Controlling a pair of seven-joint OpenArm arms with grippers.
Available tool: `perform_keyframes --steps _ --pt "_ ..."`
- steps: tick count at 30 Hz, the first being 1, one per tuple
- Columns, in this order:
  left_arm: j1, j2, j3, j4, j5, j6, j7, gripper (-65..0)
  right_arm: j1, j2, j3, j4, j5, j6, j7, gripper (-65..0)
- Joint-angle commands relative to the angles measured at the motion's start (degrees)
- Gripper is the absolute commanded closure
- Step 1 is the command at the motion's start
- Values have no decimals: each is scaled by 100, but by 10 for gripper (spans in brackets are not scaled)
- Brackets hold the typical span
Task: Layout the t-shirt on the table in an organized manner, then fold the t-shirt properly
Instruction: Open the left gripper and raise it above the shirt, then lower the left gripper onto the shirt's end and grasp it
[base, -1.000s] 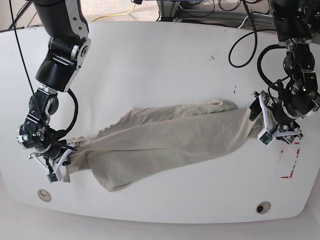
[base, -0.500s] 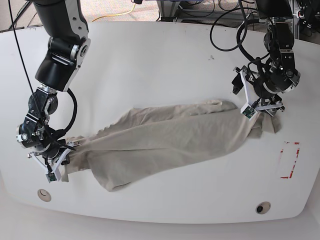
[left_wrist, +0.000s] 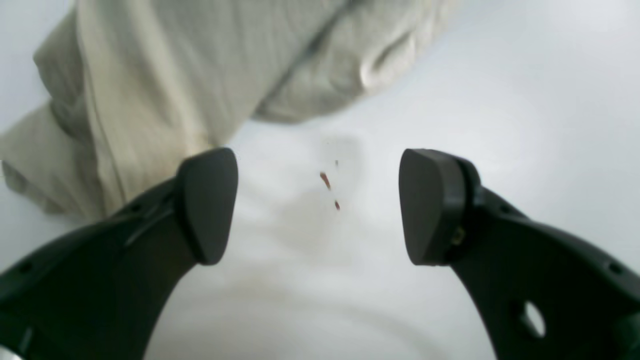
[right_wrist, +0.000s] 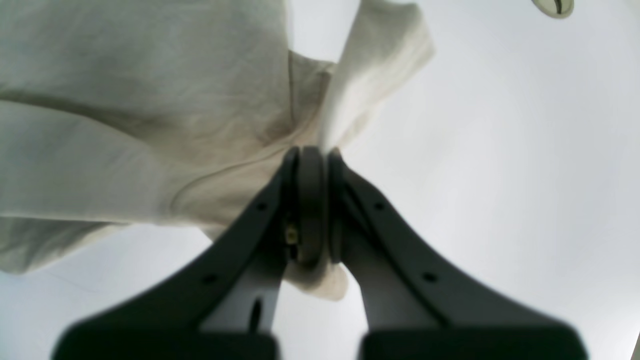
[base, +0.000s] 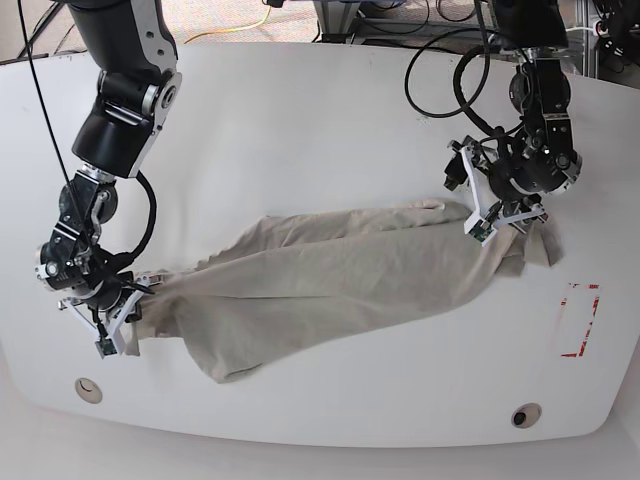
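The t-shirt's raised fold (base: 430, 208) is ahead of my left gripper's open fingers. I keep moving toward it until the fold is inside them, and then close them.
The khaki-grey t-shirt (base: 330, 275) lies bunched in a long diagonal band across the white table (base: 300, 130). My right gripper (base: 108, 322) is at the band's lower-left end, shut on a fold of the t-shirt (right_wrist: 125, 100); in the right wrist view the gripper (right_wrist: 310, 160) pinches the cloth. My left gripper (base: 478, 205) is by the band's right end. In the left wrist view it (left_wrist: 320, 205) is open and empty over bare table, with the t-shirt (left_wrist: 200, 65) just beyond its fingertips (left_wrist: 207, 205).
A red-outlined rectangle mark (base: 578, 320) is at the right front. Two round holes (base: 88, 390) (base: 526, 414) sit near the front edge. Small reddish specks (left_wrist: 330, 190) lie on the table between the left fingers. Cables (base: 440, 20) hang behind the table.
My left arm has moved up and to the left, from beside the t-shirt's right end to its back edge. The right arm and its hold are unchanged.
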Motion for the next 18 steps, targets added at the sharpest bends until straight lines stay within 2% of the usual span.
perform_keyframes --steps 1,9,18 --pt "-185 29 -15 -194 -44 -3 -123 -476 164 90 8 113 84 -10 137 0" --pt "-396 82 38 -792 -44 -3 -439 -476 164 90 8 122 84 -10 137 0" --pt "-396 56 794 -1258 -44 -3 -940 -476 164 90 17 122 84 -10 137 0"
